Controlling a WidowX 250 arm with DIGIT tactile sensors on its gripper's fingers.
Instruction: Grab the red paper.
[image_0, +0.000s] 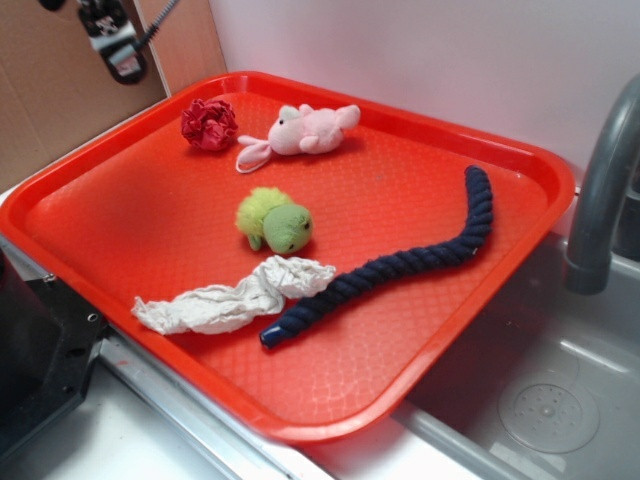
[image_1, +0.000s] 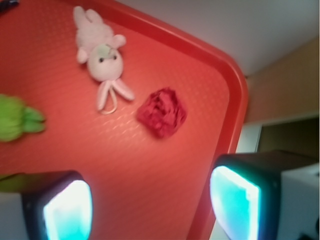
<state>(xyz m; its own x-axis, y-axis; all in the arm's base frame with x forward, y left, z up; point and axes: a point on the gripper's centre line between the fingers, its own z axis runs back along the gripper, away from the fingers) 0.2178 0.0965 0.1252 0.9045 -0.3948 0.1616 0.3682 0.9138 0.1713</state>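
Note:
The red paper (image_0: 209, 126) has crumpled folds (image_0: 214, 121) that gather into a compact ball, so it will squeeze narrower but stay bunched when I grip and lift it.
The red paper (image_0: 209, 124), a small dark red crumpled ball, lies in the far left corner of the orange-red tray (image_0: 420, 330). In the wrist view the red paper (image_1: 162, 112) sits ahead of my gripper (image_1: 150, 210), between the lines of the two fingers and well apart from them. My gripper is open, with only bare tray between its glowing pads (image_1: 67, 210). In the exterior view only part of my gripper (image_0: 112, 40) shows at the top left, raised above the tray's far left rim.
A pink plush toy (image_0: 305, 130) lies just right of the paper. A green plush (image_0: 273, 220), a white wrinkly cloth strip (image_0: 235, 297) and a dark blue rope (image_0: 400, 265) lie further forward. A grey faucet (image_0: 600, 190) and sink stand at the right.

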